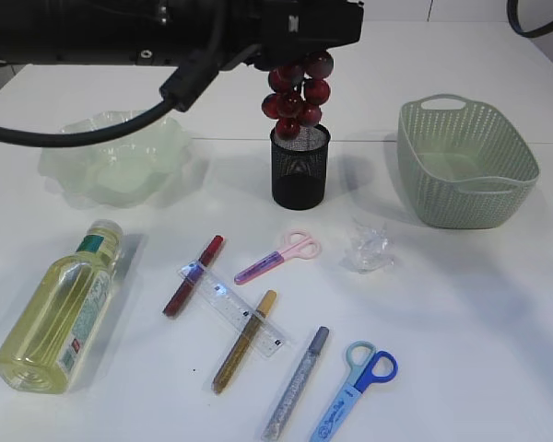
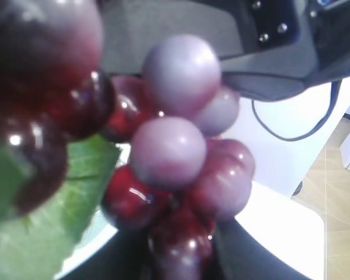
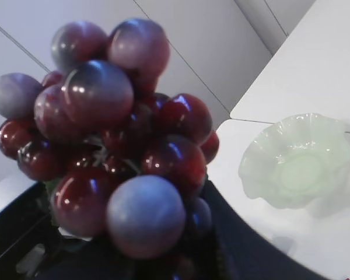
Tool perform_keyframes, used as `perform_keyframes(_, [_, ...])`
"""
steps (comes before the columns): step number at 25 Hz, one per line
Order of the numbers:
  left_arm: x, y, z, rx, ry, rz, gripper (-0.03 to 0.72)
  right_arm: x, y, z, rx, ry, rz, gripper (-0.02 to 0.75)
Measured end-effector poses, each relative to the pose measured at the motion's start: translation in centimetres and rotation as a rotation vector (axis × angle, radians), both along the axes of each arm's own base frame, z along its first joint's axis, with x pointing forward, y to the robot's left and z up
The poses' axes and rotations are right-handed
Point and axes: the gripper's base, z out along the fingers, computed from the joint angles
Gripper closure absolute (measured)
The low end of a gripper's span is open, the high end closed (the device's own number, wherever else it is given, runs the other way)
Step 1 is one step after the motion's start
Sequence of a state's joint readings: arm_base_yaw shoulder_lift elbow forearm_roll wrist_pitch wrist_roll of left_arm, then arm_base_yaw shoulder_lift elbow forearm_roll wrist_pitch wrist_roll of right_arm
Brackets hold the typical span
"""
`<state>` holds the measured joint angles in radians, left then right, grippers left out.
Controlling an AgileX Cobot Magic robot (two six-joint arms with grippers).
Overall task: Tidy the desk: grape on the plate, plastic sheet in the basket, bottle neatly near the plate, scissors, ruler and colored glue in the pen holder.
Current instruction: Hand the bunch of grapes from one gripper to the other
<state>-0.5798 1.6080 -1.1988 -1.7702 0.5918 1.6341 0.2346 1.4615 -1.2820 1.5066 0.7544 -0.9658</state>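
Note:
The grape (image 1: 297,99) above the pen holder is in both my grippers, so next my right gripper opens and backs away before my left gripper carries it to the plate (image 1: 118,158).
A bunch of dark red grape (image 1: 297,92) hangs in the air just above the black mesh pen holder (image 1: 300,170), under the black arm (image 1: 166,32) that reaches in from the left. The same grape (image 2: 175,157) fills the left wrist view, where my left gripper (image 2: 181,256) has its dark jaws pressed against the lowest berries. My right gripper (image 3: 146,251) is shut on the bunch (image 3: 111,146) near its top. The pale green plate (image 1: 115,157) (image 3: 297,160) stands at the back left. A yellow bottle (image 1: 64,308) lies on its side at the front left.
The green basket (image 1: 498,207) stands at the back right, with the crumpled plastic sheet (image 1: 369,247) in front of it. Pink scissors (image 1: 281,258), blue scissors (image 1: 358,391), a clear ruler (image 1: 232,308) and red (image 1: 194,274), gold (image 1: 244,341) and silver (image 1: 297,382) glue pens lie in front.

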Motion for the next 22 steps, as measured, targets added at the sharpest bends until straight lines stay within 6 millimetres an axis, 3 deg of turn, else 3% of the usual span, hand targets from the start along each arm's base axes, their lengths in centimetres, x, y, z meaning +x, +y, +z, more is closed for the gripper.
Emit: perform_keyframes(22, [0.2,0.1,0.0,0.008,-0.002,0.02,0.578,1.3,0.0,-1.2,-0.005,0.034,-0.047,0.493])
